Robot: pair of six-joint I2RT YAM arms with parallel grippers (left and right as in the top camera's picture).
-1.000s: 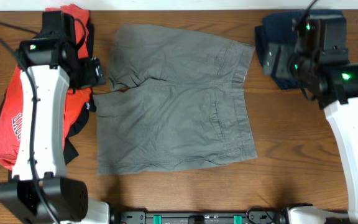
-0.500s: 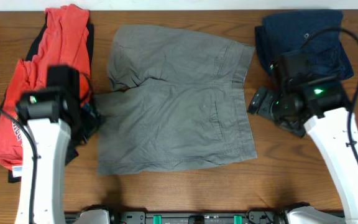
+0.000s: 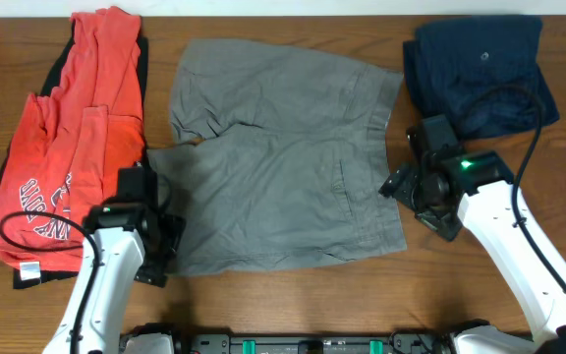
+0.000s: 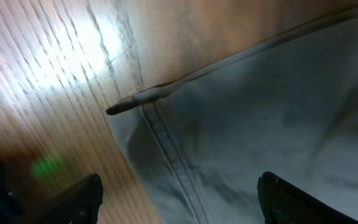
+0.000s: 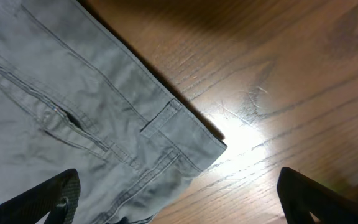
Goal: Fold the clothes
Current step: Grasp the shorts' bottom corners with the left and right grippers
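The shorts' hem corner [image 4: 120, 118] will bunch up in my left gripper and then flatten out across the shorts when I fold it, because the shorts' thin edge [image 4: 157, 92] lies limp and wavy.
Grey shorts [image 3: 283, 162] lie spread flat in the middle of the table. My left gripper [image 3: 165, 241] is open above their bottom left hem corner, which shows in the left wrist view [image 4: 185, 137]. My right gripper [image 3: 396, 187] is open over the waistband's lower right corner, which shows in the right wrist view [image 5: 185, 130]. Neither gripper holds anything.
A pile of red and orange clothes [image 3: 67, 157] lies at the left on a black garment. A folded navy garment [image 3: 480, 74] sits at the back right. Bare wooden table [image 3: 283, 295] runs along the front edge.
Both arms have swept from the back of the table toward the front. The left gripper now hovers at the shorts' lower left corner, the right at the waistband's lower corner.
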